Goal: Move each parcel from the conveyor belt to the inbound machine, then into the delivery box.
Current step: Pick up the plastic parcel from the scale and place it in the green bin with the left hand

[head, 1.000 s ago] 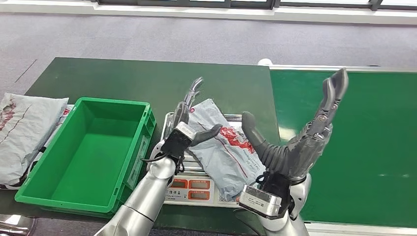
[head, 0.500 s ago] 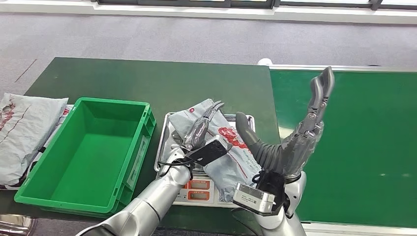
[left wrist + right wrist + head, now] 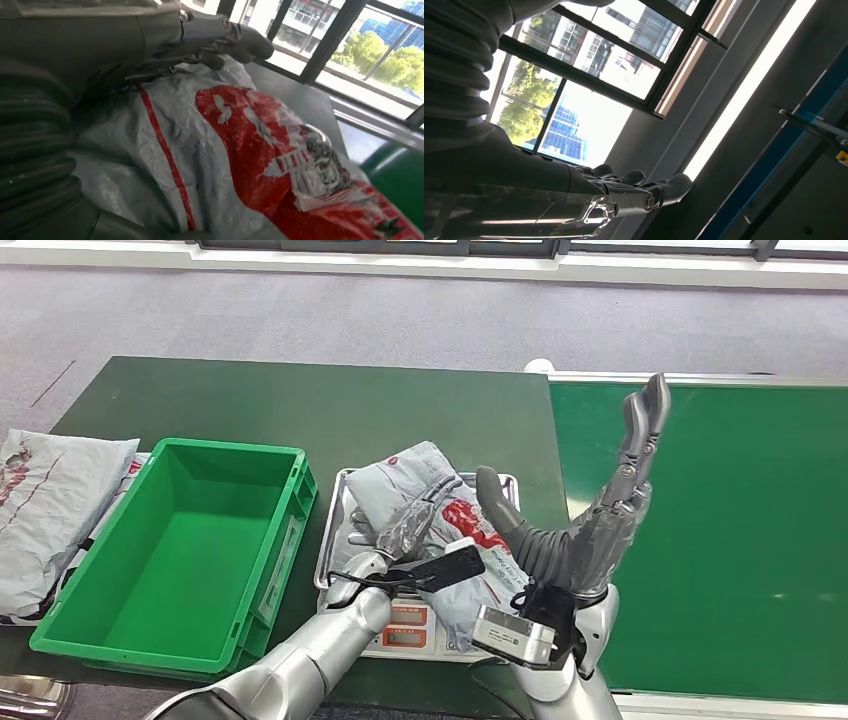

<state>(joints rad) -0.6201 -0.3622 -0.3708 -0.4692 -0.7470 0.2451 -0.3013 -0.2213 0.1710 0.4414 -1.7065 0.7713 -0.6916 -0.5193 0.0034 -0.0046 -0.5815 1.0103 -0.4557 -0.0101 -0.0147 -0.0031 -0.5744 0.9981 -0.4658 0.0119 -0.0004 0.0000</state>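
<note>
The grey parcel point(image 3: 462, 533) has loose wrinkles point(image 3: 172, 131) running across it, so it will bunch into folds where I grip it and sag around my grip when I lift it.
A grey parcel point(image 3: 478, 540) with red print lies across the metal tray of the inbound machine point(image 3: 334, 530), a scale with red displays. My left hand point(image 3: 405, 528) rests flat on the parcel's near left part, fingers stretched along it and thumb spread to the side. In the left wrist view those fingers point(image 3: 220, 30) lie over the parcel point(image 3: 240, 150). My right hand point(image 3: 590, 530) is raised beside the parcel's right edge, open and holding nothing, fingers pointing up over the edge of the conveyor belt point(image 3: 720, 520). The right wrist view has that hand point(image 3: 624, 192) against windows.
The green delivery box point(image 3: 170, 550) stands to the left of the scale, with nothing inside. More grey parcels point(image 3: 50, 510) lie at the far left. The dark green table point(image 3: 300, 405) stretches behind, and the floor lies beyond it.
My left hand has come down from an upright pose onto the parcel and now lies flat on it. The right hand has drawn slightly back and to the left, still raised.
</note>
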